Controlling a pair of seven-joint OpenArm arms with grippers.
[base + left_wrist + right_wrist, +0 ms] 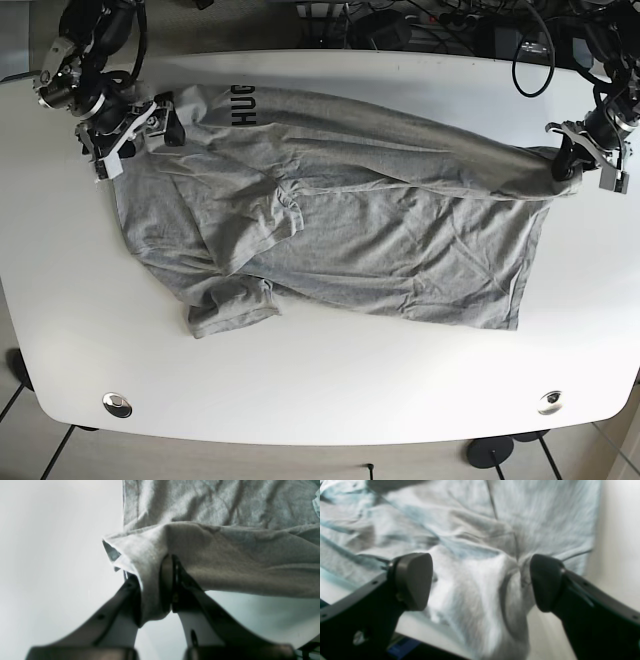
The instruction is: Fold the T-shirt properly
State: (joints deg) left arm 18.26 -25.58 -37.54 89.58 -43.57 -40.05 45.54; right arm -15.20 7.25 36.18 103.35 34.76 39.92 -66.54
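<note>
The short sleeve (pixel 232 308) is loose and crumpled at the front (pixel 262 290). It will slide in and get smooth when I pull the shoulder end back.
A grey T-shirt (pixel 380 230) lies spread and wrinkled across the white table (pixel 320 390), with dark lettering (pixel 243 103) near its far left edge. My left gripper (pixel 566 160) is at the shirt's right end, shut on a bunched fold of its fabric. In the left wrist view that fold (pixel 150 562) is pinched between the left gripper (pixel 153 590) fingers and lifted off the table. My right gripper (pixel 150 118) is at the shirt's far left corner. In the right wrist view the right gripper (pixel 480 582) stands wide open over rumpled cloth (pixel 470 530), and the image is blurred.
A short sleeve (pixel 235 305) sticks out toward the table's front left. Cables and equipment (pixel 420 20) crowd the space behind the far edge. Two round metal fittings (pixel 116 404) (pixel 549 401) sit near the front corners.
</note>
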